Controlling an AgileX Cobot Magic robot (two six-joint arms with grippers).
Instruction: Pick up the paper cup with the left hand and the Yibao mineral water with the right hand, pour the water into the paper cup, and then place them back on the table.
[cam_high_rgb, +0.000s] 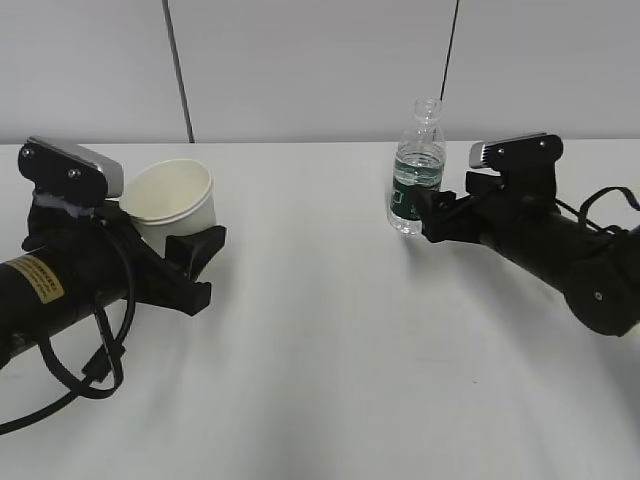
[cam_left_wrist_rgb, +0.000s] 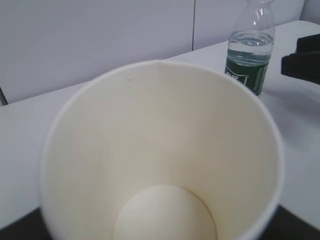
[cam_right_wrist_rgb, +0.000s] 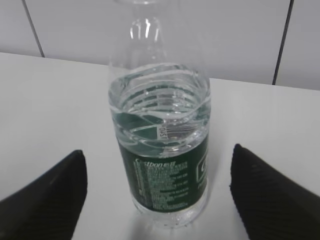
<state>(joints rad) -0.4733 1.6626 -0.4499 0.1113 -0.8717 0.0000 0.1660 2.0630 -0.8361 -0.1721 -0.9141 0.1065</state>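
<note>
The water should flow out only once the robot tips the Yibao bottle (cam_high_rgb: 416, 187) opening-down past level, because the waterline (cam_high_rgb: 420, 158) is well below the bottle's neck.
The white paper cup (cam_high_rgb: 175, 205) is at the left, between my left gripper's (cam_high_rgb: 195, 228) jaws. In the left wrist view the empty cup (cam_left_wrist_rgb: 160, 150) fills the frame, and dark fingers (cam_left_wrist_rgb: 300, 225) press against its lower sides. The uncapped Yibao bottle (cam_high_rgb: 416, 170) stands upright on the white table (cam_high_rgb: 320, 350). It holds water (cam_right_wrist_rgb: 160, 85) to well above the top of its green label. My right gripper (cam_high_rgb: 418, 212) is open just short of the bottle. Its fingers (cam_right_wrist_rgb: 45, 195) stand apart from the bottle (cam_right_wrist_rgb: 162, 175). The bottle also shows in the left wrist view (cam_left_wrist_rgb: 250, 55).
A black cable loop (cam_high_rgb: 90, 375) from the left arm lies on the table at the front left. A pale panelled wall (cam_high_rgb: 300, 60) runs behind the table's far edge.
</note>
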